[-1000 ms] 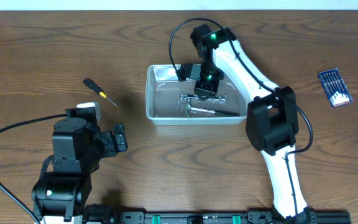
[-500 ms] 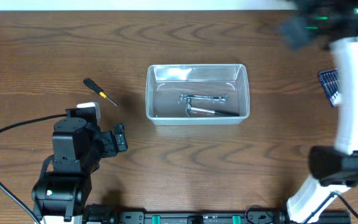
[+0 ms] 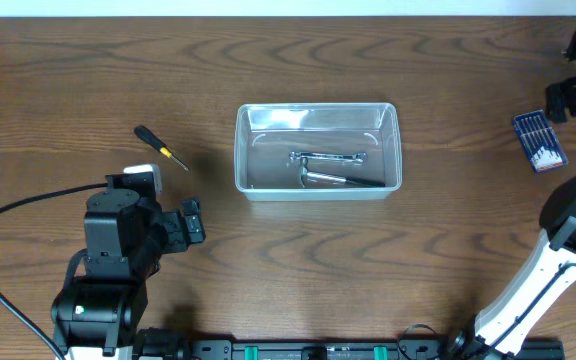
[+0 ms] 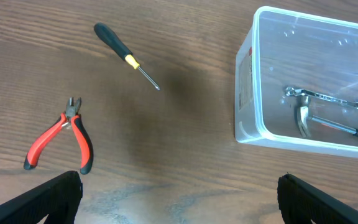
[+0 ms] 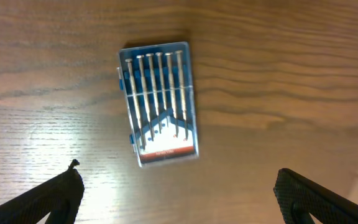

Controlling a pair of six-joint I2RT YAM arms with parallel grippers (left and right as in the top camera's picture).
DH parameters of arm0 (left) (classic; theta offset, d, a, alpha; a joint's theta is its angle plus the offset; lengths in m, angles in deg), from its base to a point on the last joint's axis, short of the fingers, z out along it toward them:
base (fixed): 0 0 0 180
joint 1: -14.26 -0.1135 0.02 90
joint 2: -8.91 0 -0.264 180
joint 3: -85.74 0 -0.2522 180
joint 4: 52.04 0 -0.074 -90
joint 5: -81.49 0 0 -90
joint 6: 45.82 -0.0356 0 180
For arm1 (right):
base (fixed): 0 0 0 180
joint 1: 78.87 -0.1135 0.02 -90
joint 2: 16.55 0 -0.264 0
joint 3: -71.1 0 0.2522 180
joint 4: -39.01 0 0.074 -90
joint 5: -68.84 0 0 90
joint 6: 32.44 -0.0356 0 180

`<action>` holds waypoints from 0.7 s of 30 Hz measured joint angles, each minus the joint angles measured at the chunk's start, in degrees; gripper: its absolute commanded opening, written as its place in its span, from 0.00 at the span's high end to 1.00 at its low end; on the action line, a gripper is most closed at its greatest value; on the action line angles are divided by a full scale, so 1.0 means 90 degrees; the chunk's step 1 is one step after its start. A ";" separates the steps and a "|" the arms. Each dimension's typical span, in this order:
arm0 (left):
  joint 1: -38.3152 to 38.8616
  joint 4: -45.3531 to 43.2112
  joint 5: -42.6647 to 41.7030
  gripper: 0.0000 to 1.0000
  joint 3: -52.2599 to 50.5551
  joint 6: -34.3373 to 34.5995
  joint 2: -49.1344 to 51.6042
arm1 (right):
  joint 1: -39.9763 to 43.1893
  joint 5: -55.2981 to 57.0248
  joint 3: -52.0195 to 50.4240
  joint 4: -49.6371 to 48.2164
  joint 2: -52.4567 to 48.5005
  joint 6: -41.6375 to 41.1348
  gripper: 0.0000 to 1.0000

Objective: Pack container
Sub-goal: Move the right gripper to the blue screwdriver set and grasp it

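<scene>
The robot's right gripper should keep going down until its open fingers are on either side of the blue case (image 3: 540, 141), then close, because the case lies free with its long sides (image 5: 191, 96) facing those fingers.
The clear plastic container (image 3: 240, 150) stands at the table's centre, with a wrench (image 3: 326, 157) and a hammer (image 3: 340, 179) lying inside. In the left wrist view the container (image 4: 248, 87) is at the right, holding the same wrench (image 4: 328, 98) and hammer (image 4: 304, 119). My left gripper (image 3: 194, 222) (image 4: 179, 208) is open over bare wood to the container's left. Far right, my right gripper (image 3: 560, 102) (image 5: 179, 202) is open and empty, just above a blue case of screwdriver bits (image 3: 538, 141) (image 5: 160, 102).
A black-and-yellow screwdriver (image 3: 160, 147) (image 4: 124, 55) lies left of the container. Red-handled pliers (image 4: 61, 134) lie close to my left finger; the overhead view hides them under the left arm. The table's back edge runs along the top.
My right arm has left the container, swung to the far right over the blue case, and opened wide. The tools stay in the container. The left arm has not moved.
</scene>
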 measured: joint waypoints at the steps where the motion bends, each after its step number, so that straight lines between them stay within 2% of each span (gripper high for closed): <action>1: 0.0000 -0.0002 0.0000 0.02 0.0000 -0.0002 0.0000 | -0.0005 -0.0034 0.0000 -0.0034 -0.0117 0.0046 0.01; 11: 0.0000 0.0000 0.0000 0.02 0.0000 0.0000 0.0000 | -0.0078 -0.0185 -0.0002 -0.0238 -0.1498 0.0194 0.01; 21: 0.0000 0.0000 -0.0002 0.02 0.0000 0.0000 0.0000 | -0.0075 -0.0160 -0.0002 -0.0330 -0.1744 0.0248 0.01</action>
